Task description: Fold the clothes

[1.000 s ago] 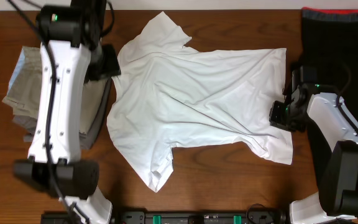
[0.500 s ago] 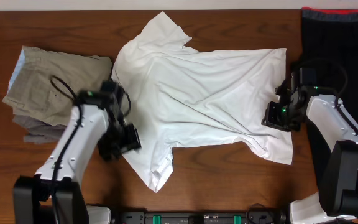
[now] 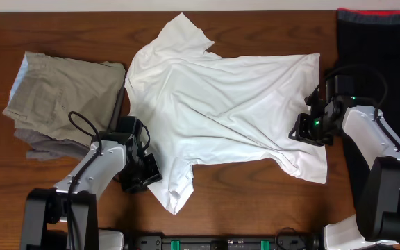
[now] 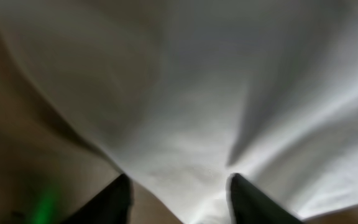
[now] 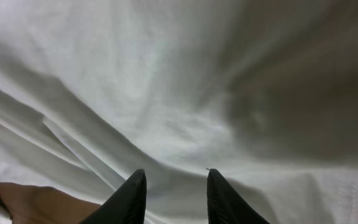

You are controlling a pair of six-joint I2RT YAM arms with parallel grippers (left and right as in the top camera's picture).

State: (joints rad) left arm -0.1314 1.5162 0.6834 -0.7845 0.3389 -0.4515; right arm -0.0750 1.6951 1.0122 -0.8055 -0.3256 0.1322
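Observation:
The T-shirt's near edge [image 3: 255, 157] curves inward and wrinkles toward the hem, so the robot's right gripper should pull the hem end [image 3: 314, 160] flat before the left gripper folds the lower sleeve.
The clothes, a white wrinkled T-shirt [image 3: 221, 104], lie spread on the wooden table with the neck to the left and the hem to the right. My left gripper [image 3: 144, 172] is low at the shirt's near-left edge, by the lower sleeve. In the left wrist view its gripper [image 4: 180, 180] stands open, fingers astride the edge of the white cloth [image 4: 229, 93]. My right gripper [image 3: 298, 130] rests on the shirt near the hem. The right wrist view shows that gripper [image 5: 176, 173] open, tips down on rumpled cloth [image 5: 166, 93].
Folded khaki trousers [image 3: 61, 97] lie at the left, close to the shirt's collar side. A black garment with a red edge band [image 3: 380, 42] covers the right side under my right arm. Bare wood [image 3: 248, 198] shows along the table's front.
My left arm has swung from above the trousers down to the shirt's near-left edge, and its jaws have narrowed. The right gripper has crept left onto the cloth and opened a little.

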